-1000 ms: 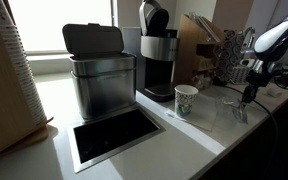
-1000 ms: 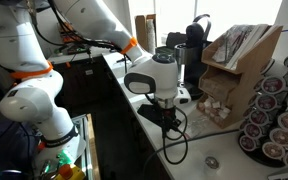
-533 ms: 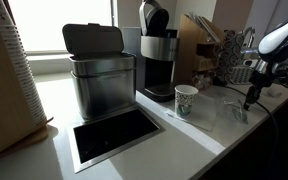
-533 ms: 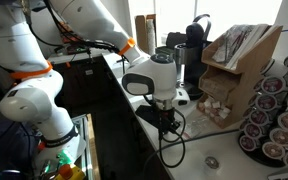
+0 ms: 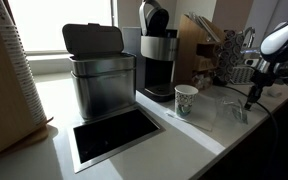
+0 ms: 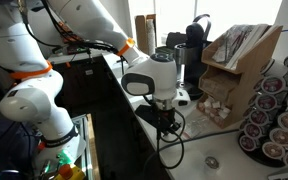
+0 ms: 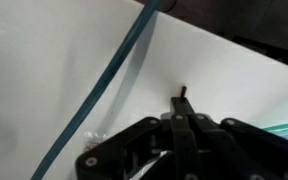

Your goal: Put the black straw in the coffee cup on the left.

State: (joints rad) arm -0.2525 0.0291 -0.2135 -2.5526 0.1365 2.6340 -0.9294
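Observation:
Next, my gripper opens its shut fingers, moves back along the straw and straddles it farther from the tip, because the fingers are close to the black straw's tip.
The coffee cup (image 5: 186,99), white paper with a green pattern, stands on the white counter in front of the coffee machine (image 5: 157,50). My gripper (image 5: 251,92) hangs above the counter's right end, well to the right of the cup. It also shows in an exterior view (image 6: 165,108). In the wrist view the jaws (image 7: 183,108) are pressed together on the black straw (image 7: 183,90). Only the straw's short dark tip sticks out past the fingertips, over the white counter.
A clear plastic wrapper lies between cup and gripper. A steel bin (image 5: 99,72) and a recessed tray (image 5: 114,136) lie to the left. A carton box (image 6: 236,60), a pod rack (image 6: 272,115) and a dark cable (image 6: 170,145) are nearby. A teal line (image 7: 114,72) crosses the wrist view.
The gripper has shifted slightly to the right over the counter's right end, still shut. The cup and wrapper have not moved.

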